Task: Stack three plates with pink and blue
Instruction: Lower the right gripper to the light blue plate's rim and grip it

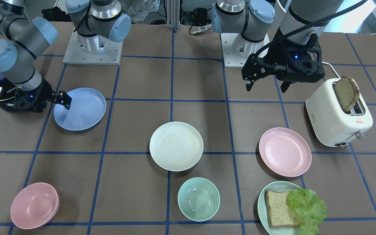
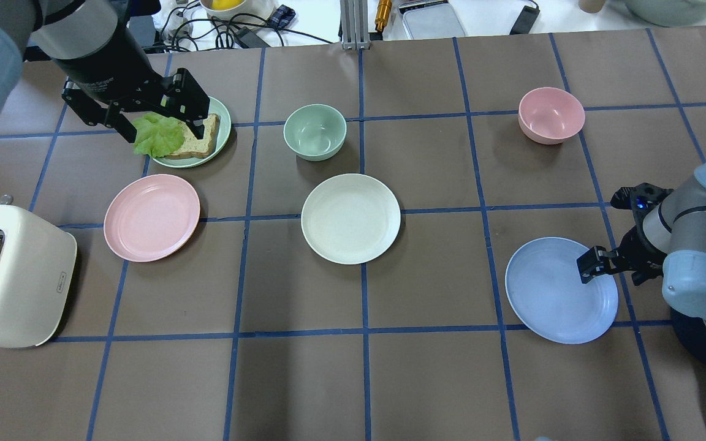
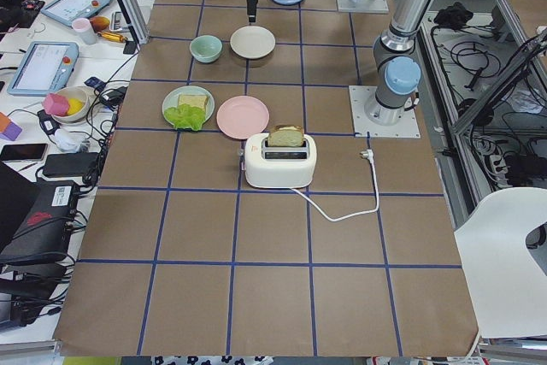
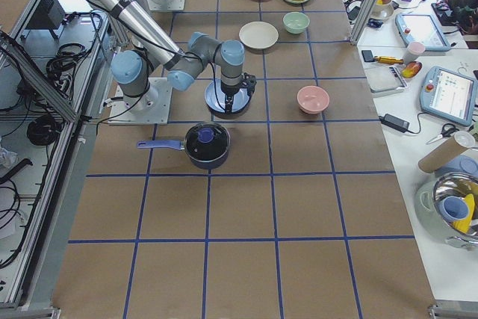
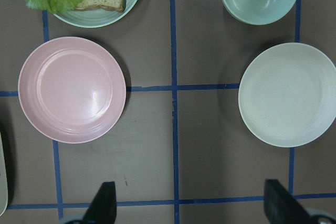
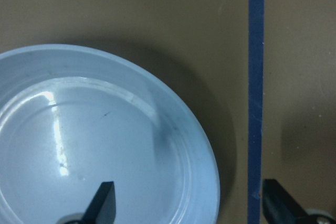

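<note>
The light blue plate has a round rim that matches the cream-white plate's, so I expect it to nest and hide the plates below when I lower it onto the others.
The cream-white plate lies at the table's middle, and also shows in the front view. The pale pink plate lies to its left, next to the toaster. The light blue plate lies on the right. My right gripper is open and low at the blue plate's rim. In the right wrist view one of its fingers is over the plate's inside and the other is outside the rim. My left gripper is open and empty, high above the table. In the left wrist view the pink plate and the cream plate lie below it.
A white toaster with a bread slice stands at the left edge. A mint plate bears bread and lettuce. A mint bowl and a pink bowl stand farther back. A dark lidded pot sits by the right arm.
</note>
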Robot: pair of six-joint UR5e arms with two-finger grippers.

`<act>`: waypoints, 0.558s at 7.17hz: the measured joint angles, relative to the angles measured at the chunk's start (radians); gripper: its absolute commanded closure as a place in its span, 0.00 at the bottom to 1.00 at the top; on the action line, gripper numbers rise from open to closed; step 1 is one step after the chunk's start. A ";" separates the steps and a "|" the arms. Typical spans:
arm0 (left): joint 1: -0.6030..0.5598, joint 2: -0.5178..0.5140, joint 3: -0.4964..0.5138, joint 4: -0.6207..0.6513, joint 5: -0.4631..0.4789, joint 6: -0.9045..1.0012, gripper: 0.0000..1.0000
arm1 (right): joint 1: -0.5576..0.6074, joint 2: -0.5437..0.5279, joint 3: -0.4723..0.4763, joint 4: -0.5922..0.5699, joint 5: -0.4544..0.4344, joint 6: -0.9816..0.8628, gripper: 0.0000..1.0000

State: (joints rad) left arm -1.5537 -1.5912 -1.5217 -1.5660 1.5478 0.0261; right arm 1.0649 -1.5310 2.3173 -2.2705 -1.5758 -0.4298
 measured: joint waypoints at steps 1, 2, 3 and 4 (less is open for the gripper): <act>0.000 0.000 0.000 0.000 0.000 0.000 0.00 | -0.007 0.006 0.000 -0.003 0.000 0.000 0.16; 0.000 0.000 0.000 -0.001 0.000 0.000 0.00 | -0.018 0.010 0.001 -0.002 0.001 0.000 0.16; 0.000 0.000 0.000 -0.001 0.000 0.000 0.00 | -0.034 0.016 0.002 0.000 0.004 0.000 0.20; 0.000 0.001 0.000 -0.002 0.000 0.000 0.00 | -0.049 0.021 0.004 0.001 0.007 -0.001 0.34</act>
State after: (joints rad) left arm -1.5538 -1.5903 -1.5217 -1.5675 1.5478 0.0261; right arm 1.0155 -1.5098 2.3212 -2.2690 -1.5688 -0.4305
